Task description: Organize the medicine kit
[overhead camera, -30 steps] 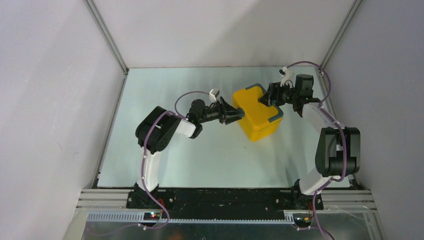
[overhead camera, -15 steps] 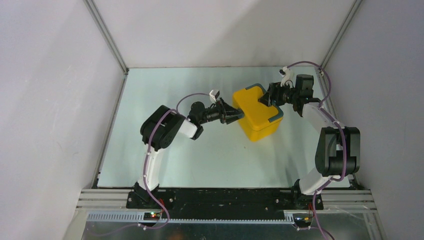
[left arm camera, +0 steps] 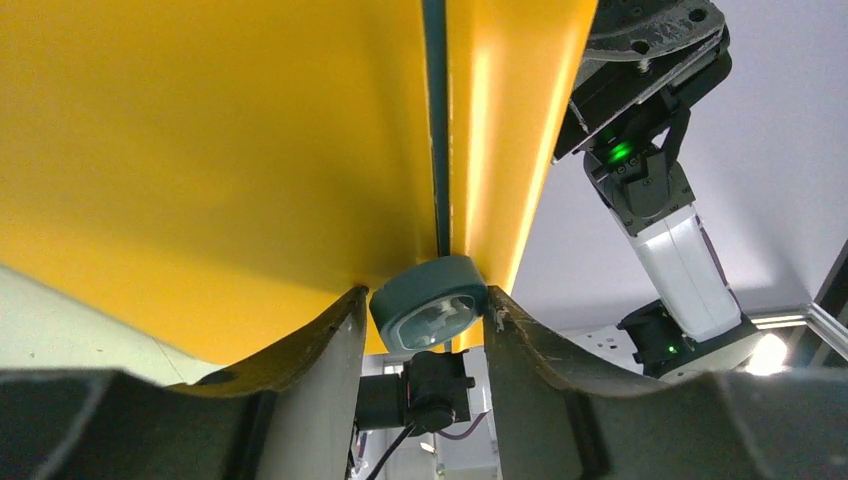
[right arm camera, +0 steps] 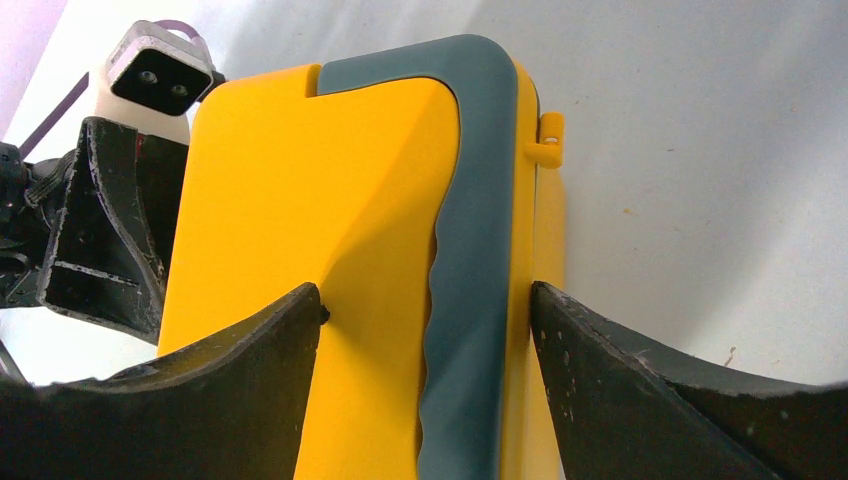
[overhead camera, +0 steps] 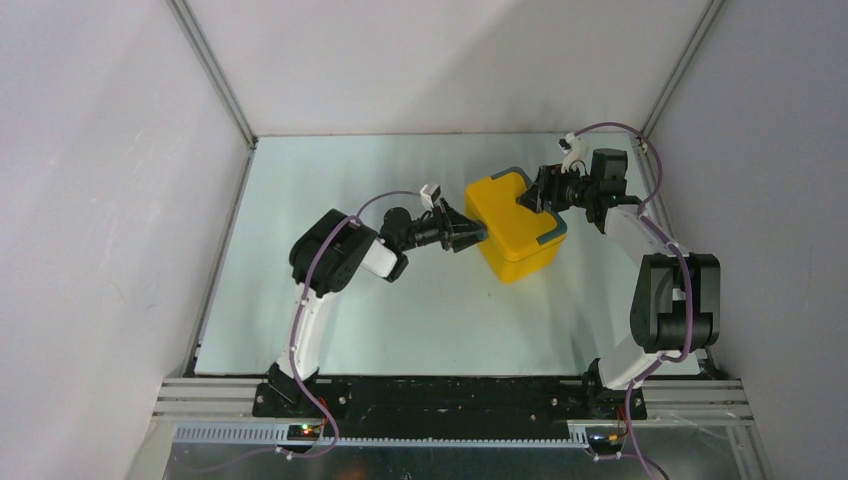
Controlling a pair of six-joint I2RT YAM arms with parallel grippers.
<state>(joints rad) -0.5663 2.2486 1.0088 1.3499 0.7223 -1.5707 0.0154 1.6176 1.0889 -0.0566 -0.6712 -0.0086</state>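
The shut latch across the seam (left arm camera: 430,303) is between my left gripper's fingers, so next I back away, close the fingers and bring their ends to the latch's lid-side edge (left arm camera: 476,285).
The medicine kit (overhead camera: 513,228), a bright-yellow case with dark teal trim, stands closed on the table between both arms. My left gripper (overhead camera: 468,233) is at its left side. In the left wrist view the round teal latch (left arm camera: 430,315) sits between the jaws of that gripper (left arm camera: 425,293). The right finger touches the latch and a thin gap shows at the left finger (left arm camera: 335,345). My right gripper (overhead camera: 540,197) straddles the kit's teal handle edge (right arm camera: 465,250), and its fingers press the yellow lid face and the kit's side (right arm camera: 425,295).
The pale table (overhead camera: 400,320) is walled in by white panels with metal corner posts (overhead camera: 215,80). A dark rail (overhead camera: 450,395) at the near edge carries both arm bases. The right arm (left arm camera: 660,230) rises just behind the kit in the left wrist view.
The left arm's elbow has swung right, toward the kit, while its gripper stayed at the latch. The kit and the right arm have not moved.
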